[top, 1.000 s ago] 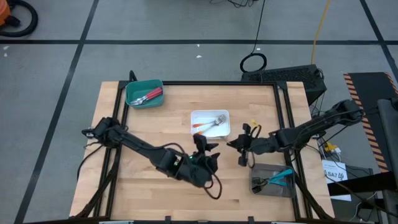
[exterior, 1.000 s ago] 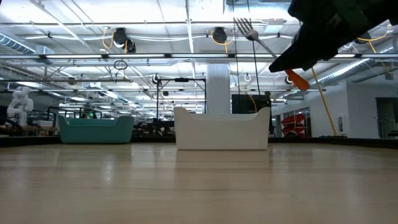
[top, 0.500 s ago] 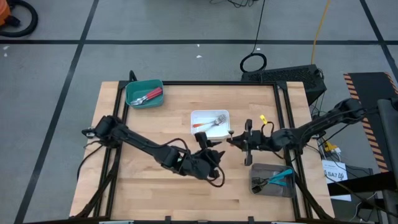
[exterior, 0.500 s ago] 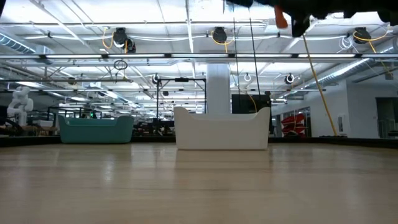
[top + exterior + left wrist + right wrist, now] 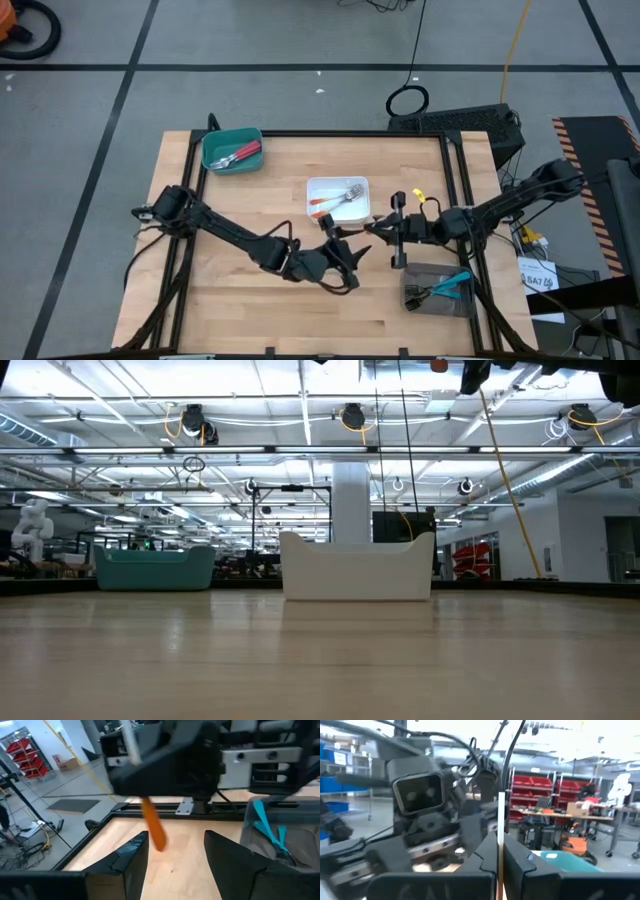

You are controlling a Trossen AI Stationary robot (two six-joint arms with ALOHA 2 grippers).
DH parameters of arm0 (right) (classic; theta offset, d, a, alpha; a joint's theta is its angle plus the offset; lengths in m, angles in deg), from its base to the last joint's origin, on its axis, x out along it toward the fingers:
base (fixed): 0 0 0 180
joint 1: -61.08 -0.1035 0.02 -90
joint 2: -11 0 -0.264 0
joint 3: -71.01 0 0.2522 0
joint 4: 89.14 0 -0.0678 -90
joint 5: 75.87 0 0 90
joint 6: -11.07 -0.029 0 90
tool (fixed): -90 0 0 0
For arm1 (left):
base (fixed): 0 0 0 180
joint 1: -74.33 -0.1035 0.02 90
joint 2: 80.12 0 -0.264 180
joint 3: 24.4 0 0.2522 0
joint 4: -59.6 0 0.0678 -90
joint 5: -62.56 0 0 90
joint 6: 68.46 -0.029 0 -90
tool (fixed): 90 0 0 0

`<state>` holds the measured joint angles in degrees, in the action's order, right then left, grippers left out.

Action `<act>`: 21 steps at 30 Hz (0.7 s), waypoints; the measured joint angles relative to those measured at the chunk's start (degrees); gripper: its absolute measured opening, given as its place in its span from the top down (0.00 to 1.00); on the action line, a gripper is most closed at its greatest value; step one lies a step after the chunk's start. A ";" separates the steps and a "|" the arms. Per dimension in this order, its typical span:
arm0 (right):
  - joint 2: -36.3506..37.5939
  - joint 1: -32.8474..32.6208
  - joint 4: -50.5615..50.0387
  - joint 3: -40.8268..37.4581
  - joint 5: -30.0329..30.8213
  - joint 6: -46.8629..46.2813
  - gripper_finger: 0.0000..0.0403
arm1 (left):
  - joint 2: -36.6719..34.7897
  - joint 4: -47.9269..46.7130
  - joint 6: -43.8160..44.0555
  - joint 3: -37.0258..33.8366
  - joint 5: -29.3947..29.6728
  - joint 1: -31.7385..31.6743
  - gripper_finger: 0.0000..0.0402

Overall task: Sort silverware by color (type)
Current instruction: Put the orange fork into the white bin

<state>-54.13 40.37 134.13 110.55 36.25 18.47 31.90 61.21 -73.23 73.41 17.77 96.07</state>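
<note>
My left gripper needs to lay the fork in the white tray. My right gripper is pinching the fork's neck [image 5: 131, 744] and the fork's orange handle hangs free, so my left gripper should take that handle [image 5: 154, 826] first.
My right gripper [image 5: 380, 229] hovers above the table's middle, shut on an orange-handled fork. The fork's orange handle [image 5: 153, 826] slants down below the right gripper's dark body [image 5: 165, 760], and its metal neck [image 5: 131, 742] sticks out above. My left gripper [image 5: 352, 251] is open just to the left. Its fingers [image 5: 131, 860] stand on either side of the handle, apart from it. Two more orange forks lie in the white tray [image 5: 338, 198]. Red forks lie in the teal tray [image 5: 232, 150], and teal forks in the grey tray [image 5: 438, 288]. My right gripper pinches the orange-handled fork between its two fingers [image 5: 485, 854], at the metal neck [image 5: 498, 822] just above the orange handle. The fork is lifted clear of the table and tilted, with the handle end hanging lowest.
The white tray [image 5: 358, 567] sits at the table's middle, just beyond both grippers, and the teal tray [image 5: 153, 567] at the far left corner. The grey tray [image 5: 272, 827] lies near the right edge, close under the right arm. Bare wood fills the near left part.
My right gripper has carried the fork upward, so that fork and gripper have almost left the top of the low view, and it has barely shifted sideways. My left gripper has moved rightward toward the fork.
</note>
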 joint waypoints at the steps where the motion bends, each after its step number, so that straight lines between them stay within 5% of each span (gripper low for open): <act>1: -0.62 0.02 1.30 -0.02 0.06 0.57 1.00 | 0.00 -0.13 0.32 0.00 0.00 -0.05 0.50; 11: -2.08 0.04 3.14 -0.02 -2.85 1.84 1.00 | 0.00 -0.83 0.37 0.00 -3.43 -1.60 0.52; 21: -2.08 -0.07 2.72 -0.02 -4.72 1.69 1.00 | 0.02 -2.16 -0.90 0.00 -12.55 -3.67 0.79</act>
<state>-56.22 40.30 136.85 110.53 31.52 20.15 31.93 59.05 -74.14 73.41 5.22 92.41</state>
